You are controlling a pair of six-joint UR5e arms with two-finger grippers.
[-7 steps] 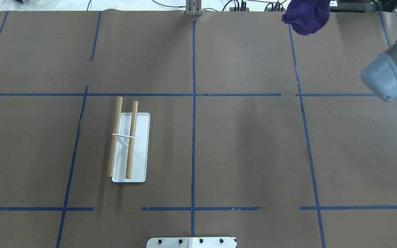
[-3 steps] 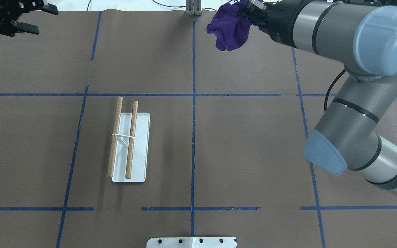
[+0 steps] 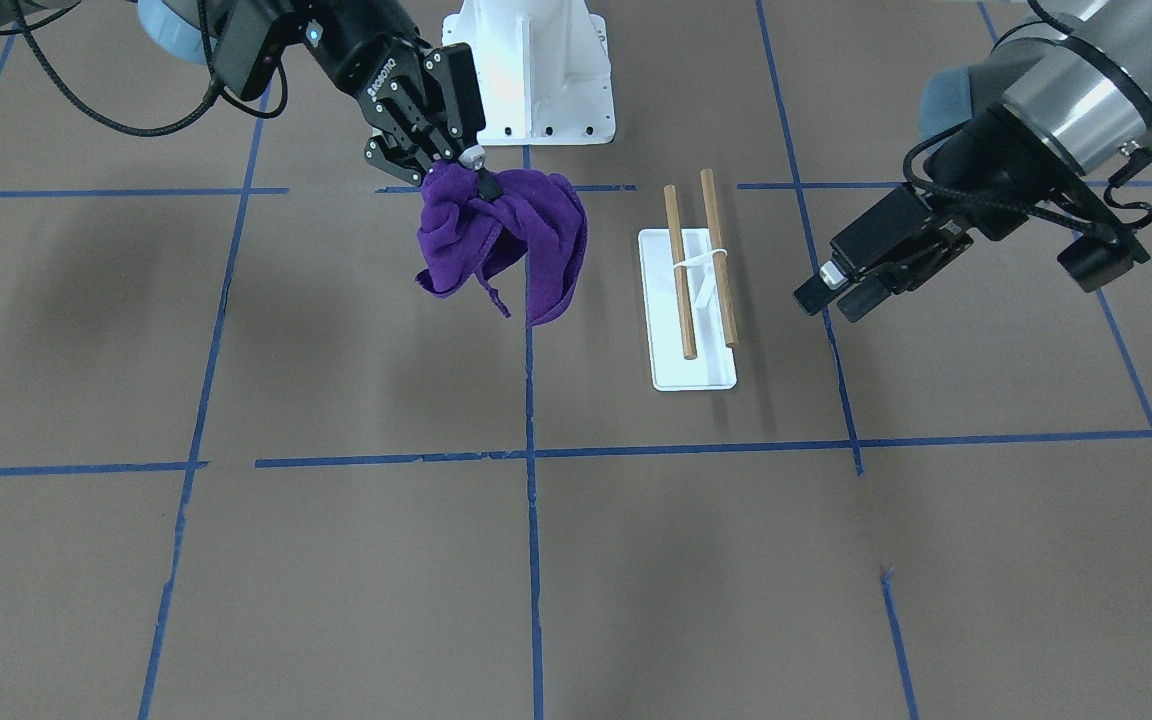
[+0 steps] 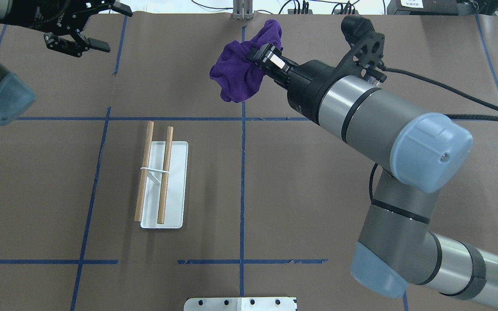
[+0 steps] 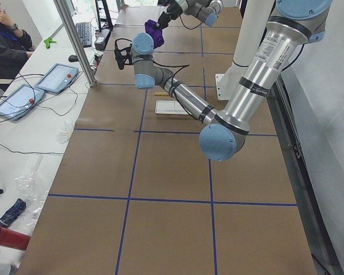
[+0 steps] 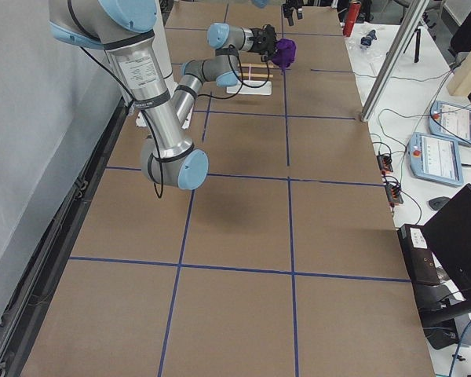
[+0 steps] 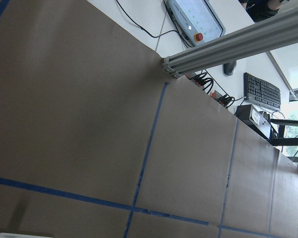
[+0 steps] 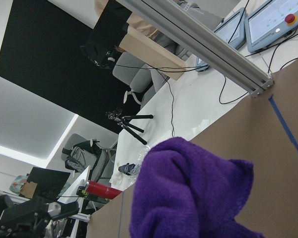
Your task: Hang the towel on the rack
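I expect the purple towel (image 3: 459,226) to fall open into a long sheet when I carry it by the towel's limp end (image 3: 556,288), because that end hangs down in loose folds.
The deep purple towel (image 4: 240,75) hangs bunched in the air from my right gripper (image 4: 263,55), which is shut on its upper part, above the far middle of the table. In the front view the towel (image 3: 506,240) dangles below that gripper (image 3: 458,160), left of the rack (image 3: 701,265). The rack (image 4: 162,172) stands on its white base plate (image 4: 177,190) left of centre, both wooden dowels bare. My left gripper (image 4: 110,26) is open and empty at the far left, well beyond the rack; it also shows in the front view (image 3: 834,292). The lower middle of the right wrist view is filled by the towel (image 8: 198,193).
The white bolted pedestal (image 3: 526,70) stands at the robot's edge of the table. An aluminium post (image 4: 242,11) rises at the far edge behind the towel. Blue tape lines cross the brown table cover (image 4: 309,181). Tablets and cables lie beyond the far edge.
My right arm has swung left, carrying the towel from the far right corner to the far middle. My left gripper has come into view at the far left and moved right.
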